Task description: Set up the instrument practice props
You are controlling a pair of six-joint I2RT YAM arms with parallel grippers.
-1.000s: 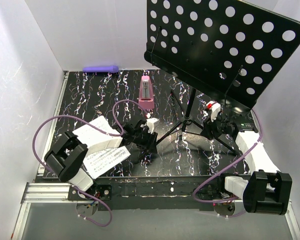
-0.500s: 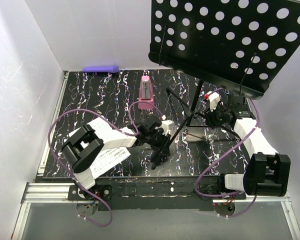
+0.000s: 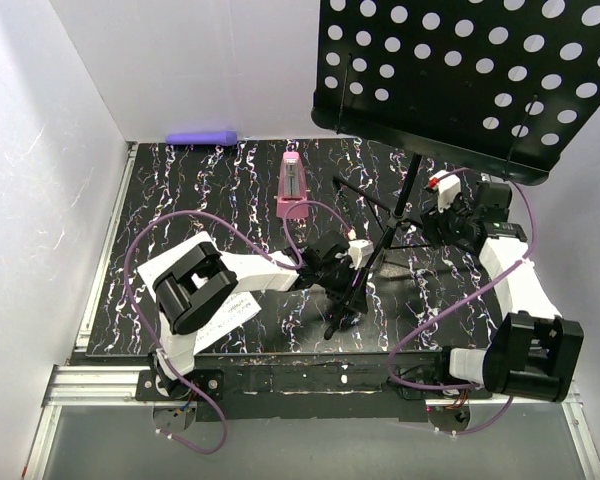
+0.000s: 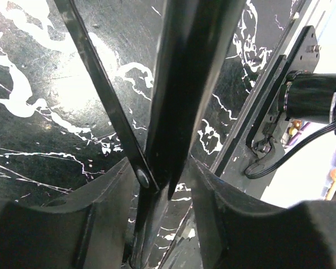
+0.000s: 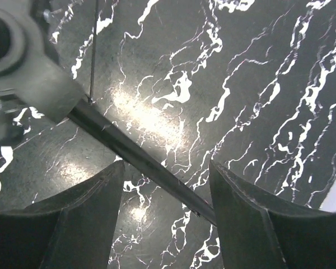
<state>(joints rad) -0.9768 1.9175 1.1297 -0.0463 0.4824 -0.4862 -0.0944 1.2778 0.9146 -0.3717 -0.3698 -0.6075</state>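
I need to back my right gripper off, because its fingers are on both sides of a tripod leg [image 5: 167, 180] beside the knob [image 5: 3, 128] on the tripod's middle part. My right gripper should then come in low at the knob.
The black music stand stands at the right; its perforated desk [image 3: 460, 70] fills the top right, above its tripod legs [image 3: 380, 250]. My left gripper [image 3: 348, 285] is shut on a tripod leg [image 4: 179, 84], which fills the gap between the fingers of the left gripper [image 4: 159, 168]. My right gripper [image 3: 442, 212] is beside the stand's pole, and the right gripper [image 5: 167, 168] is open with a thin stand strut [image 5: 140, 159] crossing between its jaws, untouched. The pink metronome [image 3: 291, 192] stands upright behind the left gripper. A white sheet-music page [image 3: 228, 318] lies partly under my left arm.
A purple cylinder [image 3: 202, 137] lies against the back wall at the left. White walls close in the left, back and right. The table's metal front rail [image 3: 280, 375] and the right arm's base motor [image 4: 316, 98] lie near the left gripper.
The stand has shifted to the right and its desk has swung further right. My left gripper has moved right along with the leg; my right gripper has moved right and back.
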